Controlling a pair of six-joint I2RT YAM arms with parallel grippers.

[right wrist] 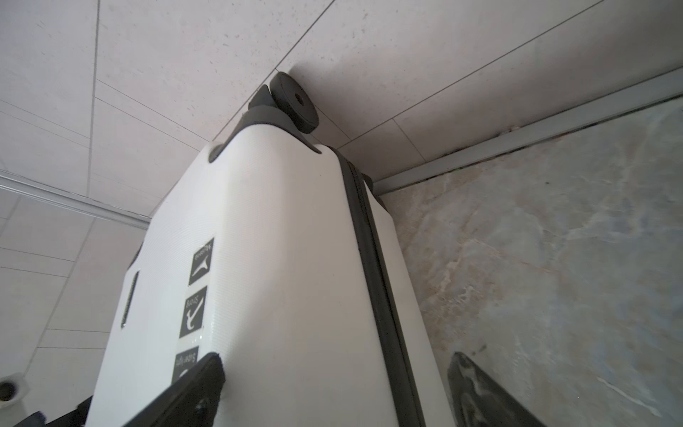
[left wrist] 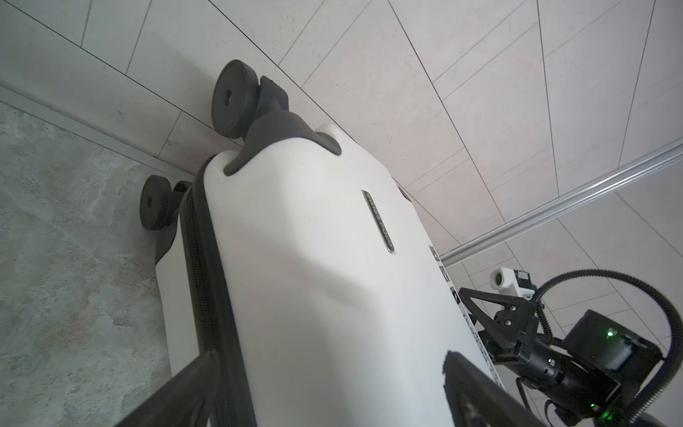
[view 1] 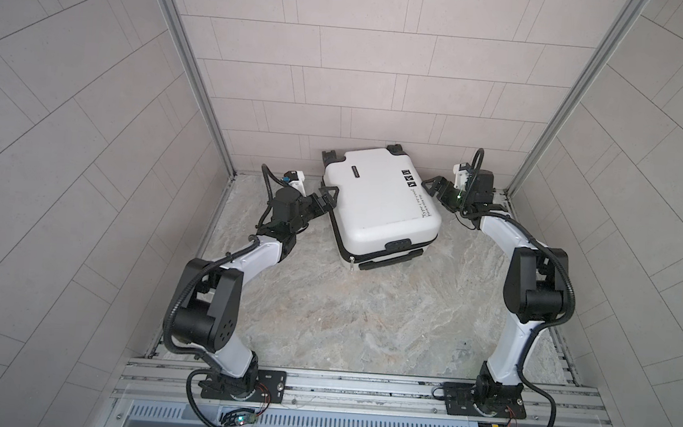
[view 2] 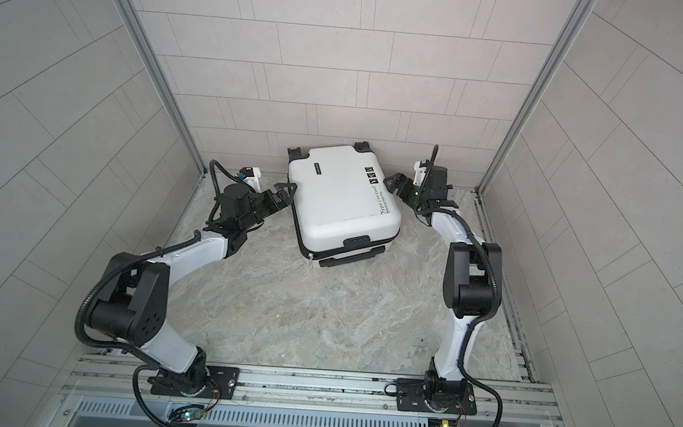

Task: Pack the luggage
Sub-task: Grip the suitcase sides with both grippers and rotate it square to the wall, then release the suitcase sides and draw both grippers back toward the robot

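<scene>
The suitcase is at a slant to the back wall and the robot's right gripper is near the suitcase's wheels (view 1: 395,148), so next the gripper moves back to the suitcase's handle-end corner (view 1: 430,230) and pushes the suitcase square.
The luggage (view 1: 378,200) (view 2: 343,200) is a small white hard-shell suitcase. It lies flat and zipped shut near the back wall, with its wheels (left wrist: 231,100) (right wrist: 294,105) toward the wall and its black handle toward the front. My left gripper (view 1: 328,194) (view 2: 285,191) (left wrist: 329,356) is open at the suitcase's left side, with the shell (left wrist: 314,277) and zipper band between its spread fingers. At the right side my right gripper (view 1: 431,186) (view 2: 392,183) (right wrist: 336,358) is open too. One of its fingers lies over the lid (right wrist: 281,258) and the other stands off above the table.
The marbled tabletop (view 1: 344,315) is boxed in by tiled walls at the back and both sides, with aluminium posts (view 1: 199,86) in the corners. A metal rail (view 1: 359,385) carrying both arm bases runs along the front edge.
</scene>
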